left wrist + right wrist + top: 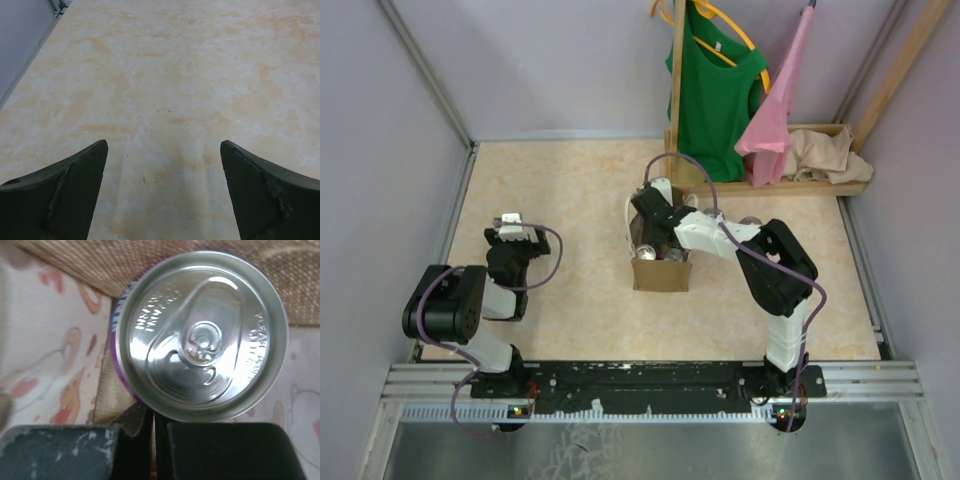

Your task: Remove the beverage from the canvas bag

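The can's silver top [202,337] is in front of my right gripper's closed fingers, so I should lift clear, open the fingers and lower them around the can's purple side [118,332].
The tan-brown canvas bag [661,273] stands upright mid-table. Silver can tops [672,255] show inside it. My right gripper [648,226] reaches down into the bag's open top. In the right wrist view, a silver-topped can with a purple side [202,335] fills the frame, just ahead of my right gripper [154,415]. Its jaws are pressed together with only a thin slit, and nothing is clearly held. The bag's woven fabric [100,260] and printed white lining surround the can. My left gripper [512,232] is open and empty over bare table [165,75] at the left.
Two more cans [713,214] stand on the table just behind and to the right of the bag. A wooden rack at the back holds a green shirt [715,90], a pink cloth [775,110] and a beige cloth [830,155]. Walls close in the table's sides.
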Robot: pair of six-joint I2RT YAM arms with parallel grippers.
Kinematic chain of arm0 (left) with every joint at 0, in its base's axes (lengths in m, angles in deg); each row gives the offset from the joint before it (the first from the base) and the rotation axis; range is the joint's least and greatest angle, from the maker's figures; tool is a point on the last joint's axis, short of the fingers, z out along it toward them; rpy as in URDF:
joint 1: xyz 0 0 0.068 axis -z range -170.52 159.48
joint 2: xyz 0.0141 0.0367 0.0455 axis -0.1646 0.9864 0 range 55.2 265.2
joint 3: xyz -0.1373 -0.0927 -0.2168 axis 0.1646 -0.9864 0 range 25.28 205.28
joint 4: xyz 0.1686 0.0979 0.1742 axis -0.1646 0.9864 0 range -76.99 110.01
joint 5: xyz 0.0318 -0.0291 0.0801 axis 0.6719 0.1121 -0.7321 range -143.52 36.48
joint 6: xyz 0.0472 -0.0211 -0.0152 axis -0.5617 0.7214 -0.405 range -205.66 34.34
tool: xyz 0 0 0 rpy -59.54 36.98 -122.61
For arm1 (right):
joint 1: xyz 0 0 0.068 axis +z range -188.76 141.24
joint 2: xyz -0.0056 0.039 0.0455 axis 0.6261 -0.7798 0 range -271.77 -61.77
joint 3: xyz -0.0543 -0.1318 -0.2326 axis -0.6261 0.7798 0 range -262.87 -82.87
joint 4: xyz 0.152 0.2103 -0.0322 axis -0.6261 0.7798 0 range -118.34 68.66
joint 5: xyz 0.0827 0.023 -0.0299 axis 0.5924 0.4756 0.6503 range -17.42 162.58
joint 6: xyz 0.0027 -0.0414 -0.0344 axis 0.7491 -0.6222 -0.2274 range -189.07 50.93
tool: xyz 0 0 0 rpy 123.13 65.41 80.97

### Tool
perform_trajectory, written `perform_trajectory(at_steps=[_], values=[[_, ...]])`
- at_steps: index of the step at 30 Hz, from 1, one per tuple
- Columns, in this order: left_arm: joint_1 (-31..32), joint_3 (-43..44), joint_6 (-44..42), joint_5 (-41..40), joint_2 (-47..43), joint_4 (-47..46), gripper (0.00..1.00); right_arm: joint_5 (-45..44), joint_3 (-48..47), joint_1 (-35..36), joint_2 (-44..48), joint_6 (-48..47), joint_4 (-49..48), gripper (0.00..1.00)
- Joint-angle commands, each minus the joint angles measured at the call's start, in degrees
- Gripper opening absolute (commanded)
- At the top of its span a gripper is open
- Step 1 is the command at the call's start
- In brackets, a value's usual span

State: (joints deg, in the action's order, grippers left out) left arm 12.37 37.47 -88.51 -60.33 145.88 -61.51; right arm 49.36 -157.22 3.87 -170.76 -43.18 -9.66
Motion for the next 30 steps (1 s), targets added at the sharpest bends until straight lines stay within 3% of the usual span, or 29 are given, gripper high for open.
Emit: perform_trajectory(at_steps=[1,16,20,24,26,30], values=[[0.3,0.7,-0.3,0.3,0.7,-1.0,1.0,2.3,-5.7,1.3,-1.1,-2.3,-2.5,0.0],[0.3,0.7,-0.3,0.3,0.7,-1.0,1.0,-4.8,-13.5,2.5,2.3,-5.6,3.2,0.0],[0.4,0.7,-0.3,0.4,0.7,-1.0,1.0,-5.2,-12.0,2.5,4.5,-3.6,4.4,0.27],[0.3,0.7,-0.3,0.4,0.7,-1.0,1.0,-6.6,-10.2,3.4,7.6,-1.4,5.6,0.61],[0.3,0.7,-0.3,0.3,0.7,-1.0,1.0,-7.3,-9.6,3.9,9.2,-0.4,6.4,0.69],[0.3,0.7,-0.3,0.3,0.7,-1.0,1.0,-7.1,-8.0,5.0,11.8,0.5,6.4,0.71]])
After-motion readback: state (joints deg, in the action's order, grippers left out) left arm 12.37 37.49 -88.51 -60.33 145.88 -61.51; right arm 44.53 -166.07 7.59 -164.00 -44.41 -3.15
